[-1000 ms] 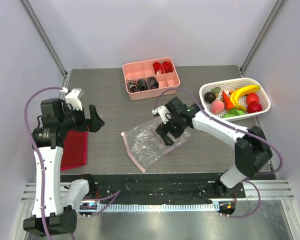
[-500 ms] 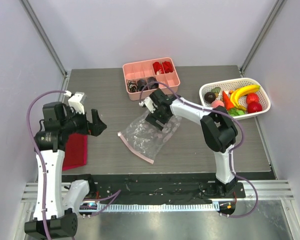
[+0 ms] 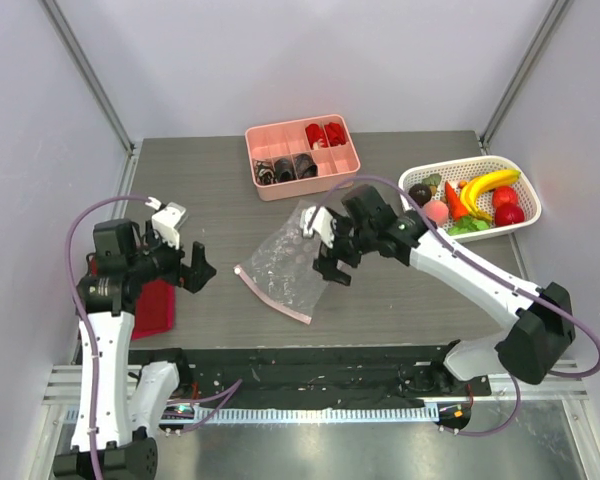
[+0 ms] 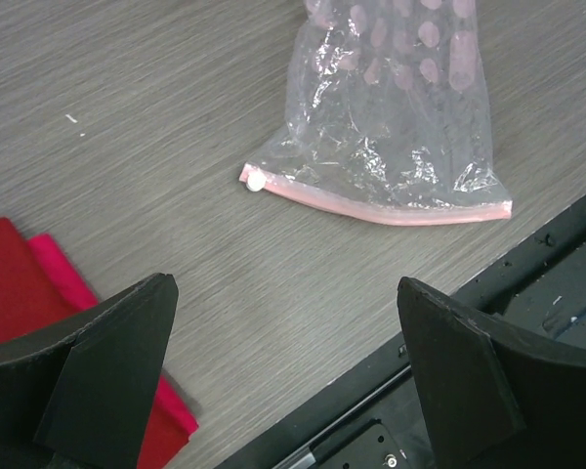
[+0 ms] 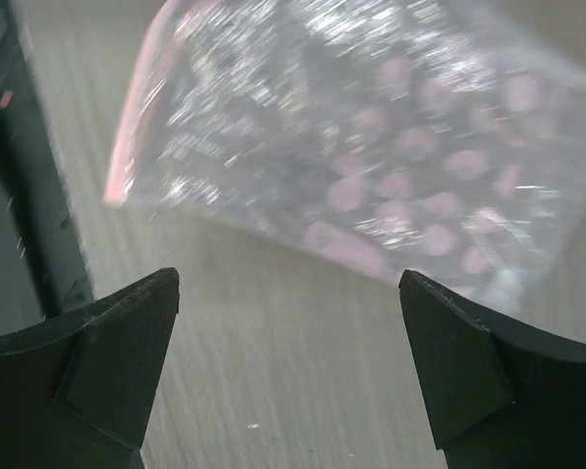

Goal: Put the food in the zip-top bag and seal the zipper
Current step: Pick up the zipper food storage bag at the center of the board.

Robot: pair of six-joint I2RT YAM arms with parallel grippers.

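Note:
My gripper will make the zip-top bag bow and its pink zipper point(image 3: 271, 298) gape when it lifts the bag's edge, because the clear film point(image 3: 286, 262) lies thin and creased.
The zip-top bag point(image 3: 285, 265) lies flat and empty in the middle of the table, its pink zipper point(image 3: 270, 296) along the near-left edge. The food sits in a white mesh basket point(image 3: 450, 166) at the right: a yellow banana point(image 3: 488, 184), an orange carrot point(image 3: 454, 200), red round pieces point(image 3: 505, 205), a peach piece point(image 3: 435, 212) and a dark piece point(image 3: 420, 194). My left gripper point(image 3: 198, 270) is open and empty left of the bag; its view shows the bag point(image 4: 391, 127) and zipper point(image 4: 381, 207) ahead. My right gripper point(image 3: 330, 262) is open over the bag's right edge point(image 5: 371, 156).
A pink compartment tray point(image 3: 310, 187) with red and black items stands at the back. A red cloth point(image 3: 152, 305) lies at the left near edge, also in the left wrist view point(image 4: 20, 283). A black rail runs along the table's front edge point(image 4: 527, 283).
My right gripper has swung from the bag's far end to its right edge, and the bag has stayed flat. My left gripper has moved lower and nearer the bag.

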